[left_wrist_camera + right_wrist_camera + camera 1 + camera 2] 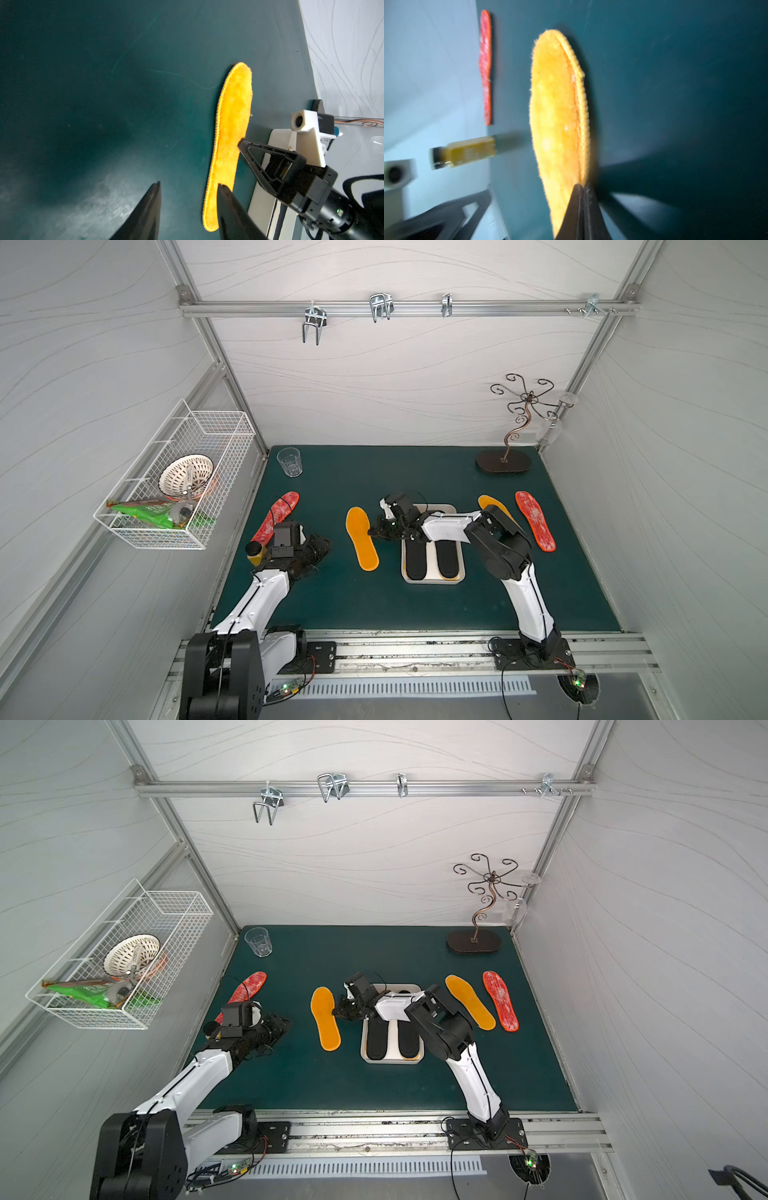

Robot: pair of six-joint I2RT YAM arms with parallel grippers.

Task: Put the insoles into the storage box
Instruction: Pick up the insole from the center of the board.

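The robot's right gripper is holding the orange insole's box-side edge (369, 529) with its arm across the box, so the left gripper should grip the opposite edge (353, 536) and place the insole.
An orange insole (360, 539) (230, 124) (554, 114) lies on the green mat left of the white storage box (432, 581). Two black insoles (415, 560) lie side by side in the box. My right gripper (372, 531) (582, 186) reaches over the box and is shut on that orange insole's edge. My left gripper (322, 545) (190, 185) stands open near the insole's heel end, with nothing between its fingers. Another orange insole (492, 504) is partly hidden by the right arm. Red mottled insoles (278, 514) (535, 522) lie at far left and far right.
A yellow bottle (255, 553) with a black cap stands by the left arm. A clear glass (289, 462) is at the back left and a curly metal stand (504, 460) at the back right. A wire basket (174, 489) hangs on the left wall.
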